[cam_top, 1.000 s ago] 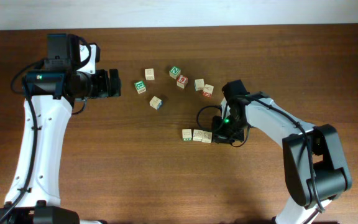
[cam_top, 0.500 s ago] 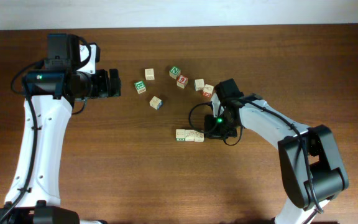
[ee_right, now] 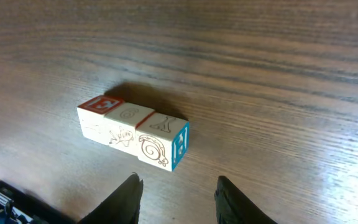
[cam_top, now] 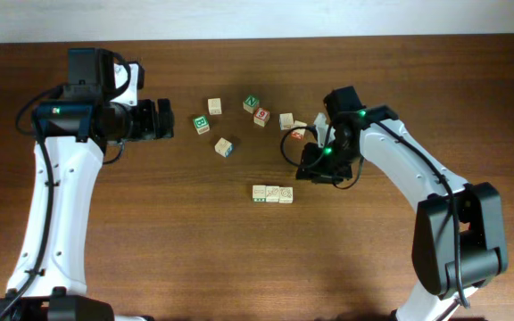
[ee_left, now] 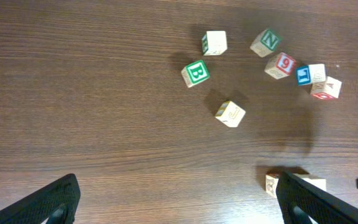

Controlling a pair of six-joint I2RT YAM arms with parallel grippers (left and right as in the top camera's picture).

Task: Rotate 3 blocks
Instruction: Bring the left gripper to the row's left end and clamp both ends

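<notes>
The blocks are loose in a row (cam_top: 273, 193), so next my right gripper closes and pushes on the blue "H" side (ee_right: 180, 145) while my left gripper steadies the red-topped block.
Three pale blocks (cam_top: 272, 193) lie side by side in a short row near the table's middle. The right wrist view shows them close: a red-topped one (ee_right: 95, 118), a middle one (ee_right: 124, 127) and one with a blue "H" side (ee_right: 163, 146). My right gripper (cam_top: 310, 169) hovers just up and right of the row, open, its fingers (ee_right: 131, 196) apart with nothing between them. My left gripper (cam_top: 163, 119) stands wide open far to the left, holding nothing. In the left wrist view, a finger hides part of the row (ee_left: 272, 185).
Loose cubes are scattered behind the row: a green "B" (cam_top: 202, 124), a pale one (cam_top: 214, 106), a green "N" (cam_top: 251, 103), a red one (cam_top: 261, 117), two more (cam_top: 293, 125) by the right arm, and a tilted one (cam_top: 225, 147).
The right gripper slid the row of blocks a little to the left, then opened and drew back up and to the right. The left arm stayed put.
</notes>
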